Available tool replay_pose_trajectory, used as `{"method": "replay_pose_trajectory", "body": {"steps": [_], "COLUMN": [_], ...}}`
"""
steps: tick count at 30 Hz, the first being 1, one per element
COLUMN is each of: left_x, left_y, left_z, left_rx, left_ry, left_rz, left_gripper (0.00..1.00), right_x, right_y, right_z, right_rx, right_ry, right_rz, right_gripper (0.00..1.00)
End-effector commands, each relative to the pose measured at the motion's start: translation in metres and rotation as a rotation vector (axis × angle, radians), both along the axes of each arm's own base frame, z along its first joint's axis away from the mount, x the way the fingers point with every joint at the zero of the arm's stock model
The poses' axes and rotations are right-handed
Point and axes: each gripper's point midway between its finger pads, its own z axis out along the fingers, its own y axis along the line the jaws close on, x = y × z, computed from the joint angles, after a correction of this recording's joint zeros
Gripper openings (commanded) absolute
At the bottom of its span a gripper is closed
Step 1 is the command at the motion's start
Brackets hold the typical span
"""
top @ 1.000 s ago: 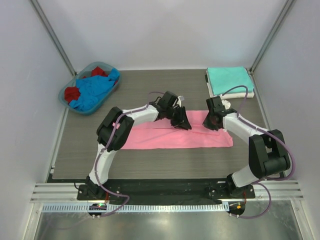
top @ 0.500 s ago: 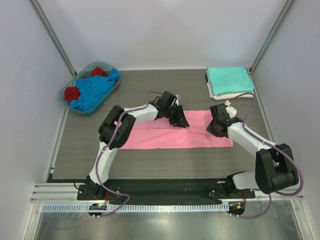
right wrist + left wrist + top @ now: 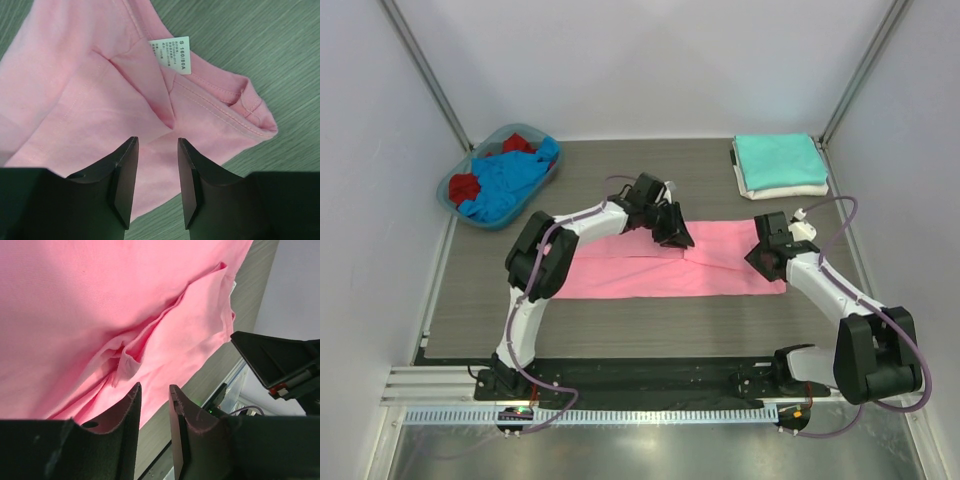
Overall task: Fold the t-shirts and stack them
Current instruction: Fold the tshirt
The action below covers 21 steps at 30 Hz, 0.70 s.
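Note:
The pink t-shirt's long strip (image 3: 650,284) is lying crosswise. Next, I grab the strip's collar end (image 3: 215,107) with my right gripper and swing it toward the back before I fold the strip.
The bright pink t-shirt (image 3: 650,272) lies as a long flat strip across the middle of the table. My left gripper (image 3: 674,236) hovers over its back edge near the centre. In the left wrist view the gripper (image 3: 155,387) stands open above wrinkled pink cloth (image 3: 100,305), with nothing between the jaws. My right gripper (image 3: 764,258) is over the shirt's right end. There the gripper (image 3: 157,141) is open just above the cloth (image 3: 75,100), near the collar's white size label (image 3: 170,55). A folded teal t-shirt (image 3: 778,158) lies on a folded white one (image 3: 788,189) at the back right.
A blue-rimmed basket (image 3: 451,188) at the back left holds a crumpled blue t-shirt (image 3: 510,180) and a red one (image 3: 465,186). Grey walls and metal posts close in the table on three sides.
My right gripper has opened, let go of the pink cloth and drawn back toward the shirt's right end. The left gripper shifted slightly to the back left.

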Motion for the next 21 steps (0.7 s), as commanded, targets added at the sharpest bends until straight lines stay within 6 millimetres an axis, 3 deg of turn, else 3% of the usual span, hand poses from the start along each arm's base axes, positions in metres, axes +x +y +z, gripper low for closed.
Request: {"method": "replay_pose_trajectory", "body": {"steps": [1,7,16,20,21], "left_x": [-0.005,-0.002,0.024,0.033,0.035], "left_y": [0.007,0.018,0.07,0.086,0.088], "left_z": [0.024,0.018,-0.003,-0.008,-0.01], "left_rx": [-0.031,-0.006,0.066,0.095,0.103], "left_ry": [-0.026,-0.013,0.014,0.007,0.005], "left_rz": [-0.029,-0.014,0.087,0.115,0.118], "left_gripper": [0.3,0.3,0.3,0.3,0.3], "right_x": [0.001,0.007,0.014,0.016,0.016], "right_y": [-0.009,-0.007,-0.01,-0.015,-0.014], "right_z": [0.001,-0.008,-0.02,-0.018,-0.016], "right_rx": [-0.013,-0.001,-0.024,-0.037,-0.035], "right_ry": [-0.028,-0.04,-0.039,-0.054,-0.061], "right_rz": [-0.077,-0.087,-0.102,-0.121,-0.123], "right_gripper": [0.43,0.44,0.43,0.25,0.13]}}
